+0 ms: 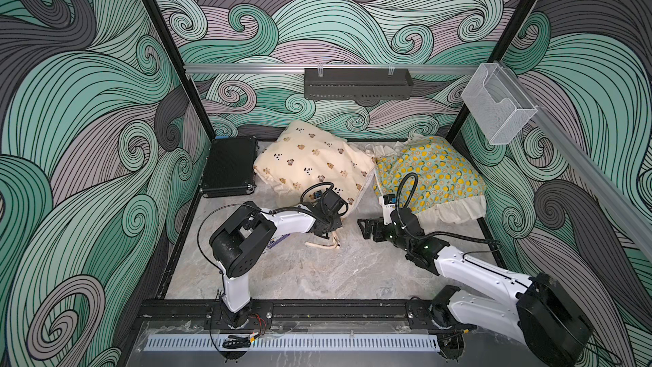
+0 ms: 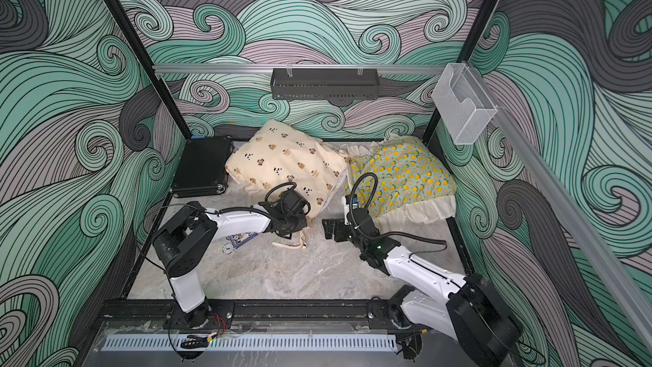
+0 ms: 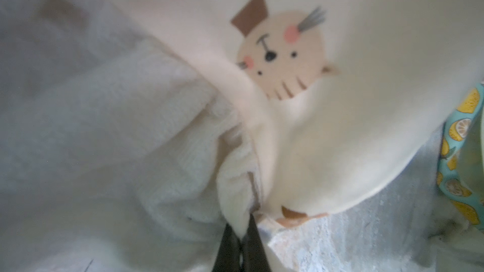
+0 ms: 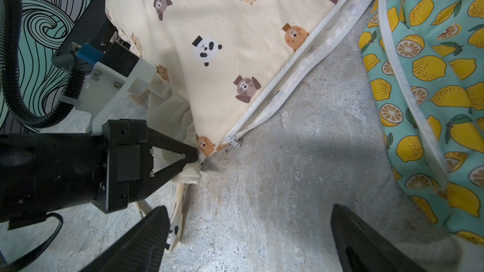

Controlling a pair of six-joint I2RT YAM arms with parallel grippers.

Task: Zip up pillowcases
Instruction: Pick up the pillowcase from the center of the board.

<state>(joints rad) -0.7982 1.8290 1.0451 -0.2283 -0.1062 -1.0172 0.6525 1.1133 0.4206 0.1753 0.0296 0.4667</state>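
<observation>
The open zipper [image 4: 285,83] bows slack behind the pull, so next my left gripper draws the cream pillowcase's corner [image 4: 206,146] nearer before my right gripper comes low to the pull.
The cream pillowcase [image 1: 314,160] [image 2: 282,164] with bear and panda prints lies at the back, beside the teal lemon pillowcase [image 1: 434,174] [image 2: 405,174]. My left gripper [image 1: 337,224] [image 3: 242,234] is shut on the cream pillowcase's near corner fabric [image 3: 235,192]. In the right wrist view the cream pillowcase's zipper stands open along its edge, and the pull [image 4: 234,143] sits at the corner, just past the left gripper [image 4: 195,159]. My right gripper [image 1: 365,229] [image 4: 248,213] is open over bare tabletop between the two pillowcases. A cream tie [image 4: 178,218] lies by one of its fingers.
A black ribbed hard case [image 1: 229,167] lies at the back left, touching the cream pillowcase. A black basket [image 1: 356,84] hangs on the back rail and a white mesh bin [image 1: 497,107] on the right rail. A printed card [image 2: 240,240] lies under the left arm on the marble tabletop [image 1: 317,270].
</observation>
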